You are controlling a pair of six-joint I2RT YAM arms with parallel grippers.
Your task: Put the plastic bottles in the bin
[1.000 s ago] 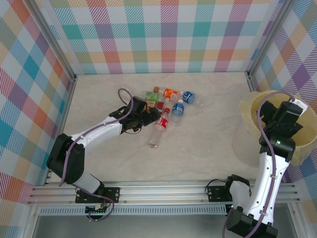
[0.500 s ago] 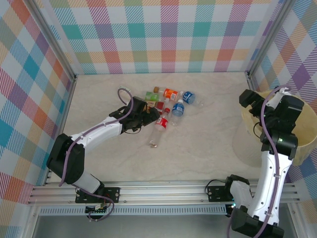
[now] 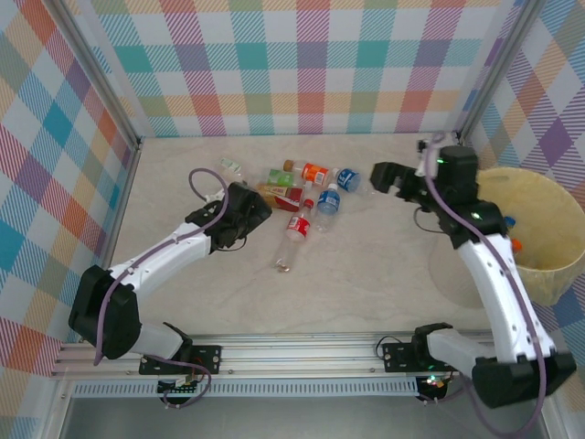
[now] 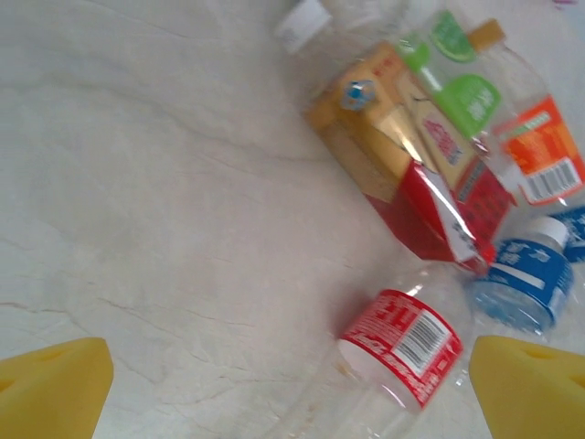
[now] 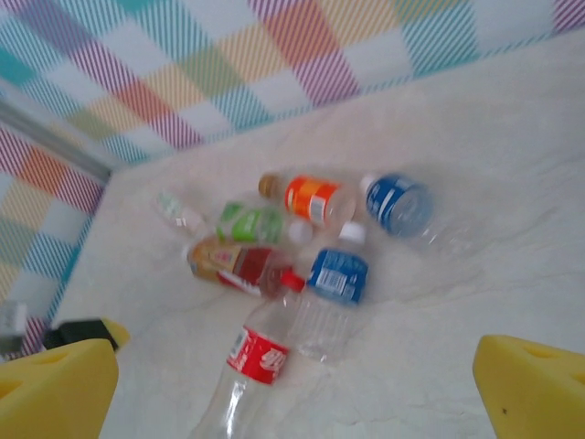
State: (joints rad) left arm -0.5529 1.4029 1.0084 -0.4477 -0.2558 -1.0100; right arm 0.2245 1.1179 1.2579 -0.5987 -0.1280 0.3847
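I should keep reaching with my right gripper, as its open fingers line up across the blue-label bottle [image 3: 329,201] beside the red-label bottle, until they straddle its body.
Several plastic bottles lie in a loose pile at mid-table: a red-label one [image 3: 297,228] [image 4: 400,345] [image 5: 259,355], a blue-label one [image 3: 328,201] [image 5: 338,274], an orange one [image 3: 314,171] [image 5: 311,198], a green one [image 3: 281,177] [image 4: 462,91], a second blue one [image 3: 350,179] [image 5: 402,206] and a yellow-and-red one [image 3: 279,194] [image 4: 402,155]. My left gripper [image 3: 249,205] [image 4: 292,391] stands open just left of the pile, holding nothing. The right gripper [image 3: 379,174] [image 5: 292,393] is open, hovering right of the pile. The pale yellow bin [image 3: 548,197] stands at the far right.
A small clear bottle with a white cap [image 3: 231,167] [image 5: 174,208] lies apart, left of the pile. Inside the bin, a blue cap [image 3: 509,219] and an orange cap [image 3: 516,244] show. Checked walls close the back and sides. Bare table lies in front of the pile.
The right arm has swung left from over the bin to beside the pile. The left gripper has drawn back left, out of the bottles.
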